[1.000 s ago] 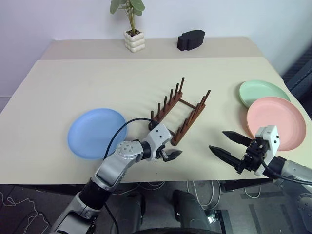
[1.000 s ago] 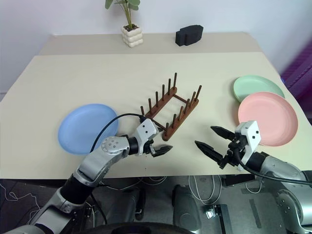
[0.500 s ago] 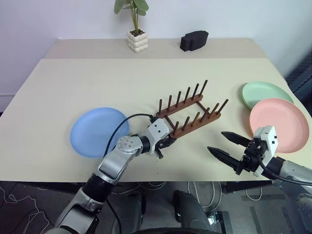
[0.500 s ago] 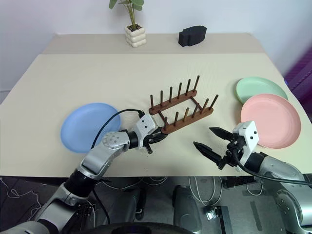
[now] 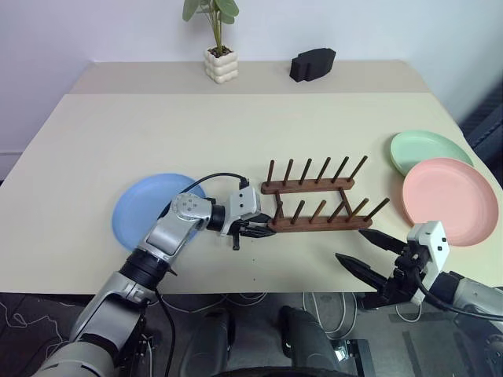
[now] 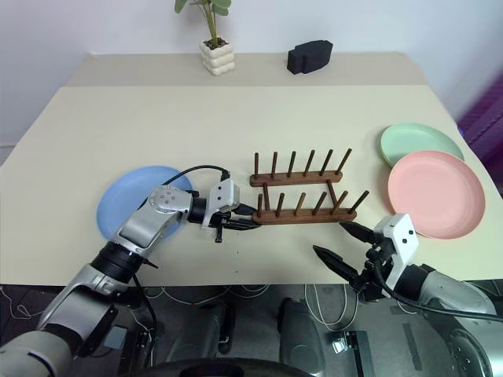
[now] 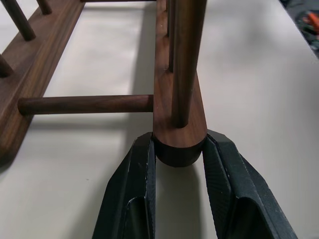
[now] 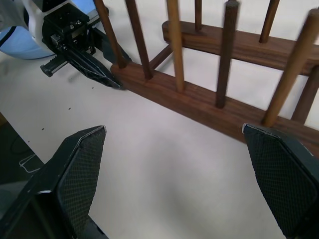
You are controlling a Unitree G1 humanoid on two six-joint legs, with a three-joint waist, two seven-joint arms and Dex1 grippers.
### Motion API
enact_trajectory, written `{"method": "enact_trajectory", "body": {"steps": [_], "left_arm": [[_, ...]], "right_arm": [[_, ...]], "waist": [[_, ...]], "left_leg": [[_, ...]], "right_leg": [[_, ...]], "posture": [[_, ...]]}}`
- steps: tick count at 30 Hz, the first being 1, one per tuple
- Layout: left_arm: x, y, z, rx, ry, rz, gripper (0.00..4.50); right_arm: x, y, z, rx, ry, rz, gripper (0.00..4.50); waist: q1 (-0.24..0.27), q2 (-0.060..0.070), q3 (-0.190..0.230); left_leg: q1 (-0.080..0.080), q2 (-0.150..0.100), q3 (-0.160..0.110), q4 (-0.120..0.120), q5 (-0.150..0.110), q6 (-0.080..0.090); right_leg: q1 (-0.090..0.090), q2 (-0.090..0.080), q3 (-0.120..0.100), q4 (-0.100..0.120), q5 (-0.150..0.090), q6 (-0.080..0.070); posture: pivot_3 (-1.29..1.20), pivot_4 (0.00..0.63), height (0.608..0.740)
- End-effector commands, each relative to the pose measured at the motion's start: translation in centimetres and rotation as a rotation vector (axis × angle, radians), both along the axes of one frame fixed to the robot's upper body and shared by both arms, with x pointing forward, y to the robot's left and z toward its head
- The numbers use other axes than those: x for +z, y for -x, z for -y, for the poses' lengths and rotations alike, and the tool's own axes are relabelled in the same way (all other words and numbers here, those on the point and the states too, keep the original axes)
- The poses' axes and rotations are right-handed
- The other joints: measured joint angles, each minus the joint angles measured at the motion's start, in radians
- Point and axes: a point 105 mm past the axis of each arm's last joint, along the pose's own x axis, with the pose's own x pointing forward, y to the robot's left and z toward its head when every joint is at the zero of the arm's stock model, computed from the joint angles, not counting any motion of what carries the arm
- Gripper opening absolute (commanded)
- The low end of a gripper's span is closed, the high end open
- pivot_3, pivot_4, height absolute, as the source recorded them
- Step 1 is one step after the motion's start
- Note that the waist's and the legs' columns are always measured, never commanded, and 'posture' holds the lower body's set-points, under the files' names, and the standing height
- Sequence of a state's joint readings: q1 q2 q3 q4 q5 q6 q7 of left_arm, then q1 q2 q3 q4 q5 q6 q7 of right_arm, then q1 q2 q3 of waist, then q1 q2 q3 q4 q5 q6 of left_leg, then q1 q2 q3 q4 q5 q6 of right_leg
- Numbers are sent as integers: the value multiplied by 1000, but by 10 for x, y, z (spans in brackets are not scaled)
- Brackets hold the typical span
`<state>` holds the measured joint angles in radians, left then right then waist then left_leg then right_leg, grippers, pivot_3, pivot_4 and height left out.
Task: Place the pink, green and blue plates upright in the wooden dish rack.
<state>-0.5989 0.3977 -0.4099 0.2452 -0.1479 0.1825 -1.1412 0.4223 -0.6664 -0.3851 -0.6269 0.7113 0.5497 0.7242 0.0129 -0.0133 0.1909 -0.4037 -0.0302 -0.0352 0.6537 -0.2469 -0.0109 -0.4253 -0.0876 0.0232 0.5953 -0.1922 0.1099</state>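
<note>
My left gripper should free the near rail's tip (image 7: 178, 150), pinched close to the table's front edge, and I should then push back the rail's front (image 5: 295, 229) with both grippers.
The dark wooden dish rack (image 5: 322, 224) stands in the middle of the table with its rails running left to right. My left gripper (image 5: 258, 228) is shut on the left end of the near rail, and its fingers (image 7: 142, 164) pinch the rounded rail tip. The blue plate (image 5: 137, 220) lies flat at the left, partly behind my left arm. At the right lie the pink plate (image 5: 448, 200) and, behind it, the green plate (image 5: 424, 148). My right gripper (image 5: 354, 245) hangs open and empty at the table's front edge, just right of the rack.
A potted plant (image 5: 218, 59) and a black object (image 5: 313, 63) stand on the raised strip at the back. The cream table (image 5: 196, 133) has free room behind the rack. The front edge runs just beneath the right gripper.
The left gripper closed on the rack's end and swung the rack from a diagonal to lie parallel with the table's front edge. The right gripper stayed open and drew back slightly.
</note>
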Motion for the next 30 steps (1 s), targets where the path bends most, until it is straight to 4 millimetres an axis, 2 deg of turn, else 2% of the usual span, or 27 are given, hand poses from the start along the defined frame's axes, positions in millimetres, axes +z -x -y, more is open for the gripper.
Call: {"method": "enact_trajectory", "body": {"steps": [1,8,15,16,20,21,23,24,30], "left_arm": [[7,-4,3,-36,17,33,781],[3,-11,4,-10,12,36,781],[3,-11,-2,38,21,28,4195],[4,-12,-3,52,24,30,4431],[9,-12,-10,100,24,34,4431],[11,-10,-12,107,25,30,4491],[13,-8,-15,120,22,26,3964],[13,-7,-16,128,18,24,3681],[12,6,-31,137,-14,-11,660]], "right_arm": [[11,2,-2,-1,12,68,4500],[8,2,-2,-5,22,74,4500],[9,-1,-2,11,34,73,4500],[8,-1,-2,12,38,72,4500],[7,-2,3,7,69,63,4500],[6,-3,4,5,82,60,4246],[3,-2,7,2,92,41,3682],[1,-2,8,2,105,30,3215],[-8,-5,21,-35,196,0,170]], "waist": [[0,0,0],[0,0,0],[0,0,0],[0,0,0],[-1,0,0],[-1,0,0],[-1,0,0],[-1,0,0],[-1,0,0]], "left_leg": [[0,0,0,0,0,0],[0,0,0,1,0,0],[0,0,0,1,0,0],[0,0,0,1,0,0],[0,0,0,0,0,0],[0,0,0,0,0,0],[0,0,0,1,0,0],[0,0,0,0,0,0],[0,0,0,0,0,0]], "right_leg": [[0,0,0,0,0,0],[0,0,0,0,0,0],[0,0,0,0,0,0],[0,0,0,0,0,0],[0,0,0,0,0,0],[0,0,0,0,0,0],[0,0,0,0,0,0],[0,0,0,0,0,0],[0,0,0,0,0,0]], "posture": [[0,150,736],[0,150,736],[0,150,736],[0,150,736],[0,150,736],[0,150,736],[0,150,736],[0,150,736],[0,150,736]]}}
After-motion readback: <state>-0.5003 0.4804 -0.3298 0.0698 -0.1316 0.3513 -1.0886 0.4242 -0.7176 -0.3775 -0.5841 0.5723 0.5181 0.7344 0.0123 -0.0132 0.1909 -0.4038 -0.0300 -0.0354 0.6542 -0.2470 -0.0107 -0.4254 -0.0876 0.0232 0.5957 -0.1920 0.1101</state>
